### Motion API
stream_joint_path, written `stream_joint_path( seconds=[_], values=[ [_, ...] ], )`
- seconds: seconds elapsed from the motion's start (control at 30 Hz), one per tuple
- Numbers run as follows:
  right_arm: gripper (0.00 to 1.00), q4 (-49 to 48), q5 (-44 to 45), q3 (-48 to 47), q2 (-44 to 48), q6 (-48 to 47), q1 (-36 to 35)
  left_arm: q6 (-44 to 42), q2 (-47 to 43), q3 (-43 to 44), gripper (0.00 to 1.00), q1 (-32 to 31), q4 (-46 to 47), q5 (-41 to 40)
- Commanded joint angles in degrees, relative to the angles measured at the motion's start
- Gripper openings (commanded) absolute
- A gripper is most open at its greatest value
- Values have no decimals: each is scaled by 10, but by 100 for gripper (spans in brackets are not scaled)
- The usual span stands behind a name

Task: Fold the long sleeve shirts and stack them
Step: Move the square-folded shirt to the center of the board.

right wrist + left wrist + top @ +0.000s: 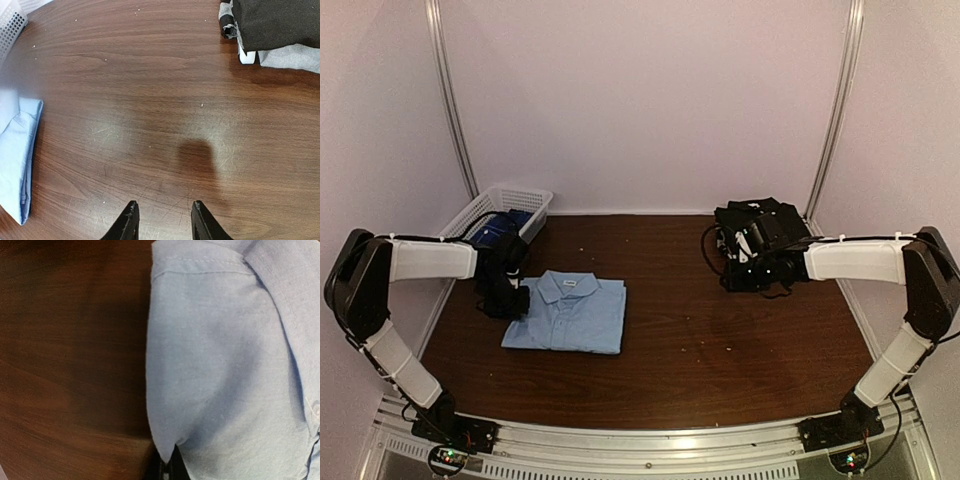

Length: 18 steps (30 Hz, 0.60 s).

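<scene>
The blue shirt (618, 315) is far from the stack of black and grey shirts, so next I drag the stack closer (725, 213) with my right gripper before stacking the blue shirt.
A folded light blue shirt (570, 312) lies collar-up on the dark wooden table, left of centre. My left gripper (510, 298) is at the shirt's left edge, shut on a pinch of its cloth; the left wrist view shows the blue fabric (220, 370) drawn into the black tips (170, 467). A stack of black and grey shirts (760, 240) lies at the back right; its corner shows in the right wrist view (275, 25). My right gripper (163, 215) is open and empty above bare table, beside that stack (752, 262). The blue shirt's edge also shows there (17, 155).
A white plastic mesh basket (492, 212) with dark blue cloth in it stands at the back left, just behind my left arm; its corner shows in the right wrist view (11, 22). White walls close in the table on three sides.
</scene>
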<state>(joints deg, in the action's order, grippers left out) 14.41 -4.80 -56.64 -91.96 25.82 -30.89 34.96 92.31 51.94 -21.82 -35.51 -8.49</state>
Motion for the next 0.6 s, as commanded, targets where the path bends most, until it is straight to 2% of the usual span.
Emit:
stream_joint_path(
  seconds=[0.0, 0.07, 0.17, 0.27, 0.43, 0.57],
  values=[
    [37, 5, 25, 7, 17, -1, -3, -12, -3, 29, 5, 6, -14, -32],
    [37, 5, 26, 7, 17, -1, -3, -11, -15, 35, 24, 6, -17, -30],
    [41, 10, 35, 4, 15, -1, -3, -14, -39, 44, 60, 6, -20, -21],
    [47, 14, 45, -4, 11, -1, -3, -20, -63, 57, 81, 6, -29, -10],
    [58, 35, 107, -36, -14, -9, -2, -35, -113, 71, 94, 4, -25, 29],
    [63, 50, 149, -74, -48, -17, 0, -41, -150, 74, 97, -2, -11, 70]
  ],
)
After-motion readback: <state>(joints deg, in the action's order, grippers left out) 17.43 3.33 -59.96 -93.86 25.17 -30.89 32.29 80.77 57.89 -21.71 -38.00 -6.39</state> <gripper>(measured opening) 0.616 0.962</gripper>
